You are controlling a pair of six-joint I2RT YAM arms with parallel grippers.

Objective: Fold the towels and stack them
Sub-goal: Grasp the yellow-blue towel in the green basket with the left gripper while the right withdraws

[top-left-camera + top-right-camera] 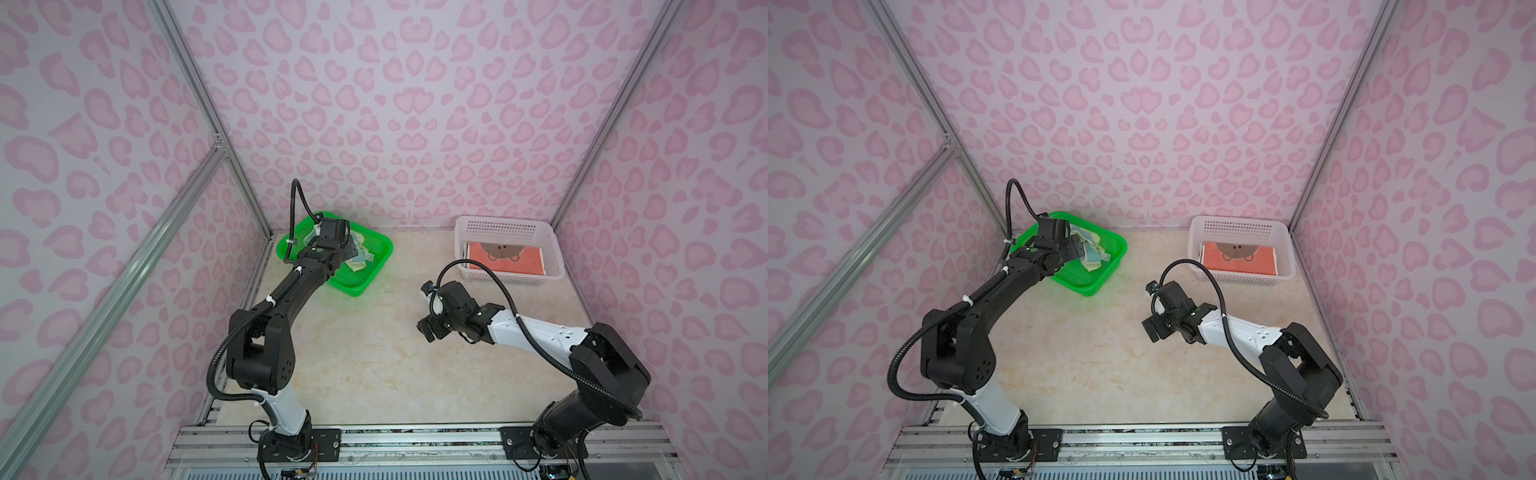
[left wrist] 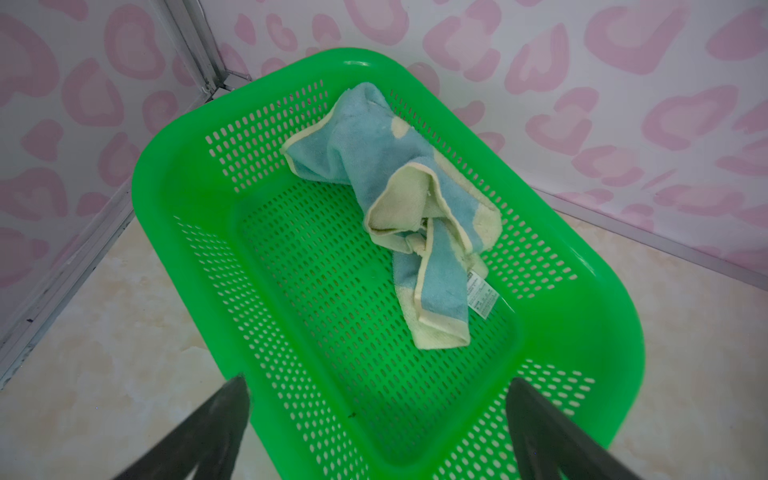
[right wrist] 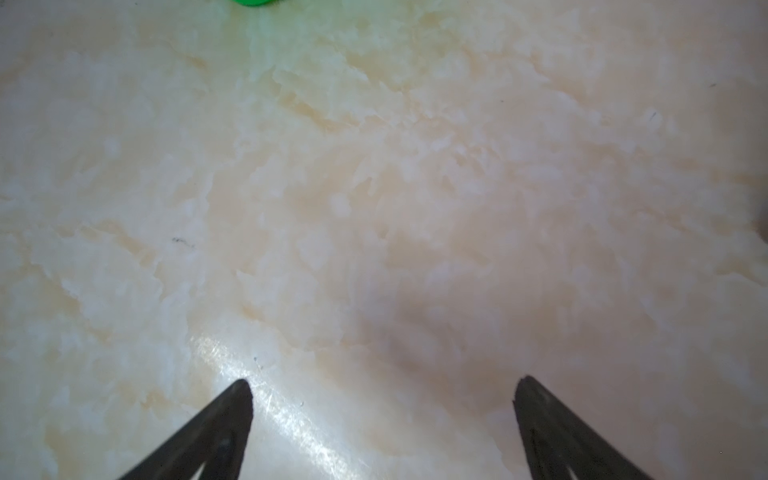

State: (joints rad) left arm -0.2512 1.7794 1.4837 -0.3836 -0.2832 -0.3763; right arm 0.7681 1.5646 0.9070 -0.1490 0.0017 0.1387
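Note:
The crumpled towel's raised fold [image 2: 406, 190] is clear of the side of the green basket. So my open left gripper should continue to go down until its fingers are on both sides of that fold [image 2: 381, 206], and then close.
A crumpled pale yellow and teal towel [image 2: 399, 199] lies in the green basket [image 2: 149, 174] toward one long wall, also seen in both top views [image 1: 360, 258] [image 1: 1091, 254]. My left gripper [image 2: 378, 382] hovers open over the near end of that basket, empty and apart from the towel; in both top views it [image 1: 350, 249] [image 1: 1074, 248] sits above the basket. A folded orange towel with a brown bear [image 1: 505, 258] [image 1: 1238, 257] lies flat in the white basket [image 1: 507, 226]. My right gripper [image 3: 384, 384] hangs open and empty over bare table [image 1: 428, 328] [image 1: 1152, 328].
The green basket [image 1: 384, 245] [image 1: 1119, 245] stands at the back left corner and the white basket [image 1: 1241, 226] at the back right. The marble-look table [image 1: 374, 365] is walled by pink patterned panels. A corner of the green basket [image 3: 253, 1] shows in the right wrist view.

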